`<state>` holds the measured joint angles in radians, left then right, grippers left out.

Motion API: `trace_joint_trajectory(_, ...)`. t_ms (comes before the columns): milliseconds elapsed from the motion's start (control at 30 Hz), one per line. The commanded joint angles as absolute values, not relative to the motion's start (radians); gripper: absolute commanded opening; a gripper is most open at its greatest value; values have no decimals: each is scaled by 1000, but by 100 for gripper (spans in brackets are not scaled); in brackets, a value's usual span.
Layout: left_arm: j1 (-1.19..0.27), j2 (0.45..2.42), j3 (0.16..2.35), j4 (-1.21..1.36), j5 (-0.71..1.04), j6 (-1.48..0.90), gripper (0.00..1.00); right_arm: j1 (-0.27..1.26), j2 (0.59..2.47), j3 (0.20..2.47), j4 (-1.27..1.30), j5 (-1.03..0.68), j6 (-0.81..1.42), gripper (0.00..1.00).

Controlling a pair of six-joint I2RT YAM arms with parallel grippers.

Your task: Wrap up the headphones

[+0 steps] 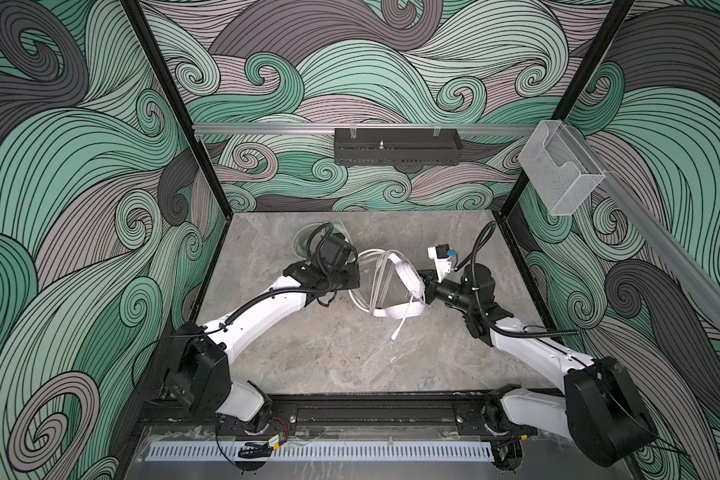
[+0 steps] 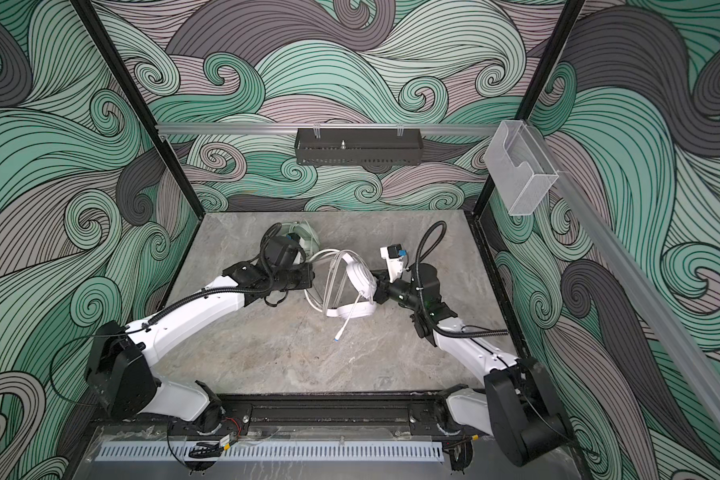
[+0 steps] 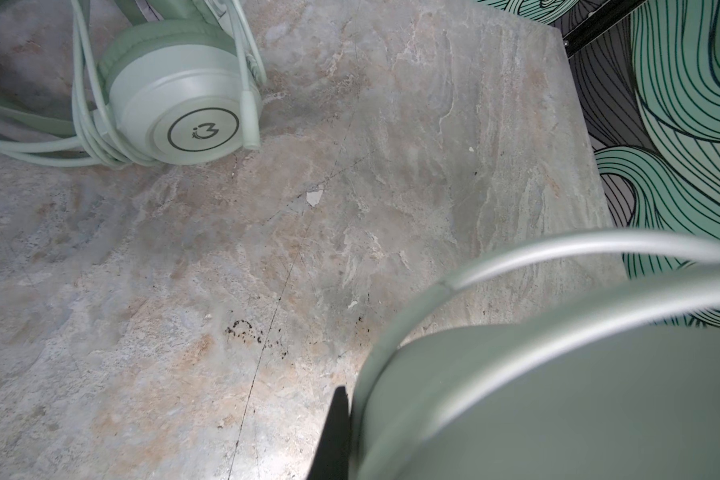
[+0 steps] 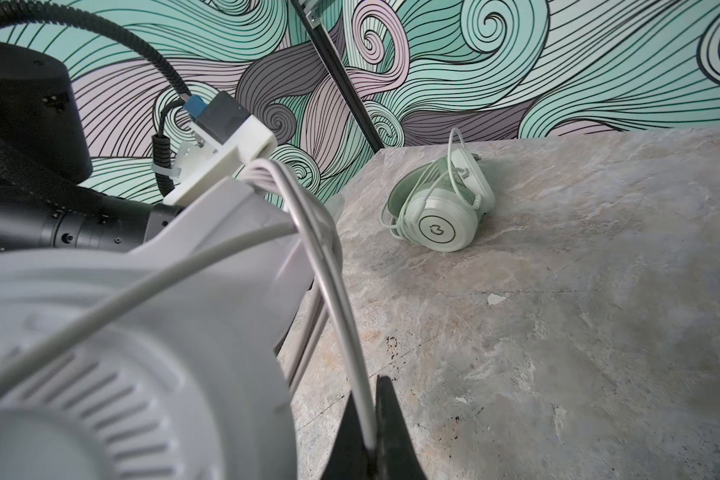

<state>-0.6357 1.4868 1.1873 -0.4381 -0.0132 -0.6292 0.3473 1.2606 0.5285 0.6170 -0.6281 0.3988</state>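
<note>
The cable's loops (image 1: 380,281) are around the white headphones' band, so my right gripper keeps bringing the cable down until the headphones rest on the tabletop (image 1: 412,329), then lets go.
The white headphones (image 1: 400,309) (image 2: 350,311) hang between both grippers over the middle of the table, with loops of their cable (image 1: 381,274) wound round the band. The cable's plug end (image 1: 393,337) dangles above the table. My right gripper (image 4: 368,390) (image 1: 427,284) is shut on this white cable, right beside the white earcup (image 4: 100,374). My left gripper (image 1: 357,276) (image 2: 312,276) grips the headset's other side. Only one black finger (image 3: 336,432) shows there, tight against the headset's blurred edge. The mint green headphones (image 3: 175,104) (image 4: 441,216) (image 2: 308,235) lie at the back left with their cable wound on.
A black perforated tray (image 1: 395,151) hangs on the back rail. A silver-grey mesh box (image 1: 558,170) is fixed to the right rail. Black frame posts stand at the table's back corners, and patterned walls close in three sides. The stone tabletop (image 1: 329,357) reaches the black front rail (image 1: 371,411).
</note>
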Motion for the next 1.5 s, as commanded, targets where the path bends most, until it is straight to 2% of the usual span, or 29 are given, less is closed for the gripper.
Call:
trace_joint_trajectory(0, -626, 1534, 1287, -208, 67, -906, 0, 340, 1327, 488, 772, -661, 516, 0)
trace_joint_trajectory(300, -623, 1646, 1379, -329, 77, -925, 0, 241, 1465, 439, 865, -644, 665, 0)
trace_joint_trajectory(400, -617, 1652, 1361, -364, 73, -958, 0, 226, 1509, 415, 902, -647, 739, 0)
trace_joint_trajectory(467, -615, 1650, 1316, -329, 108, -1009, 0, 228, 1550, 388, 1012, -667, 806, 0)
trace_joint_trajectory(600, -628, 1647, 1261, -270, 146, -1077, 0, 248, 1648, 364, 1168, -692, 905, 0)
trace_joint_trajectory(767, -634, 1623, 1183, -279, 102, -1140, 0, 297, 1757, 349, 1285, -675, 988, 0)
trace_joint_trajectory(1033, -632, 1584, 1087, -312, -19, -1252, 0, 368, 1873, 347, 1279, -598, 1100, 0)
trace_joint_trajectory(1200, -632, 1592, 1080, -341, -71, -1286, 0, 400, 1895, 310, 1260, -576, 1135, 5)
trace_joint_trajectory(1467, -621, 1607, 1054, -344, -123, -1299, 0, 404, 1833, 286, 1102, -556, 1078, 23)
